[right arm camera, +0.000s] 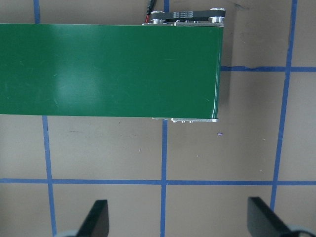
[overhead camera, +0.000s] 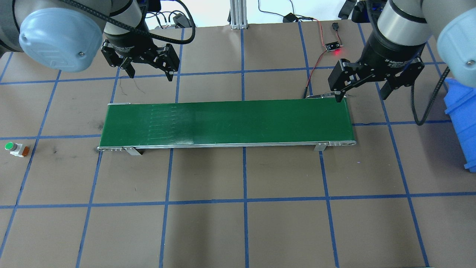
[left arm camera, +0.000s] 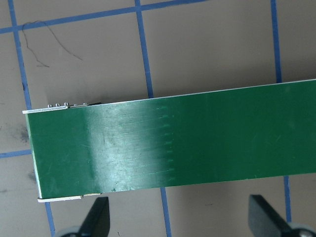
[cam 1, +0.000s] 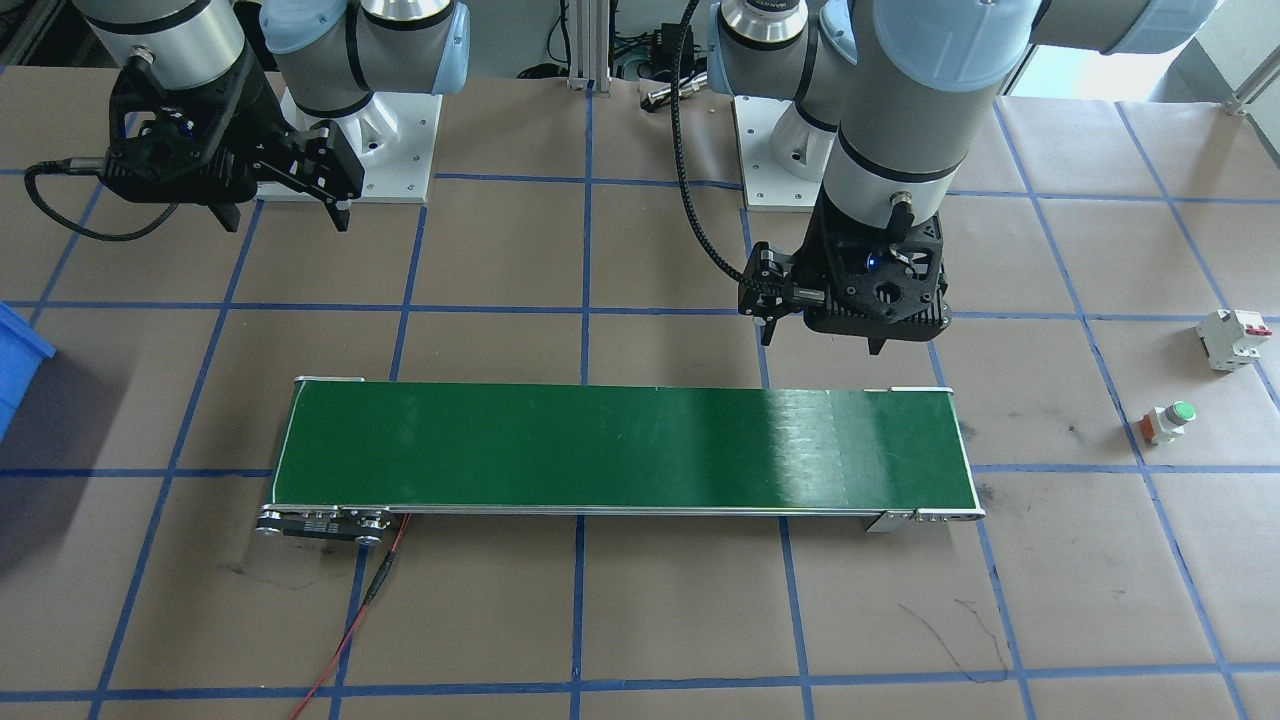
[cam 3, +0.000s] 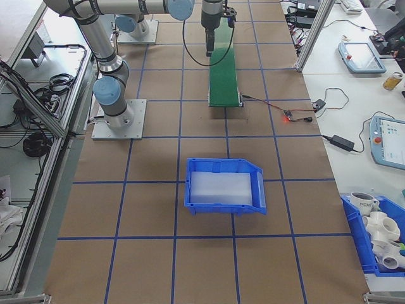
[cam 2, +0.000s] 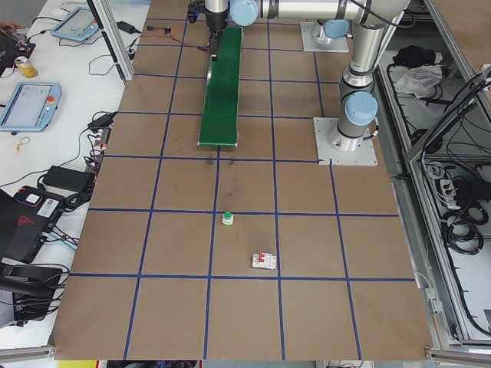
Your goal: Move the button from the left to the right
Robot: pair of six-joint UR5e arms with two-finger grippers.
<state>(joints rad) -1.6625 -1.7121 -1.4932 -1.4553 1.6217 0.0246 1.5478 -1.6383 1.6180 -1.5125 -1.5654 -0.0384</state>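
My gripper will set the button (cam 1: pixel 1167 421) down, and the green conveyor's belt should then carry it toward my right gripper, because red wires (cam 1: pixel 402 532) run to the conveyor.
The button (cam 1: pixel 1170 422), with a round green cap, a white body and an orange-red base, stands upright on the brown table, beyond the green conveyor's left end; the overhead view has the button (overhead camera: pixel 15 148) at its far left edge. My left gripper (overhead camera: pixel 150 72) hangs open and empty behind the conveyor's left end, far from the button. My right gripper (overhead camera: pixel 362 95) is open and empty over the far corner of the conveyor's right end. In each wrist view only the dark fingertips (left arm camera: pixel 96 217) (right arm camera: pixel 96 217) show, spread wide.
A green conveyor belt (overhead camera: pixel 227 123) lies across the table's middle. A white circuit breaker (cam 1: pixel 1235 338) with a red top sits near the button. A blue bin (overhead camera: pixel 463 123) stands at the right end. A small board with red wires (overhead camera: pixel 333 46) lies behind the belt.
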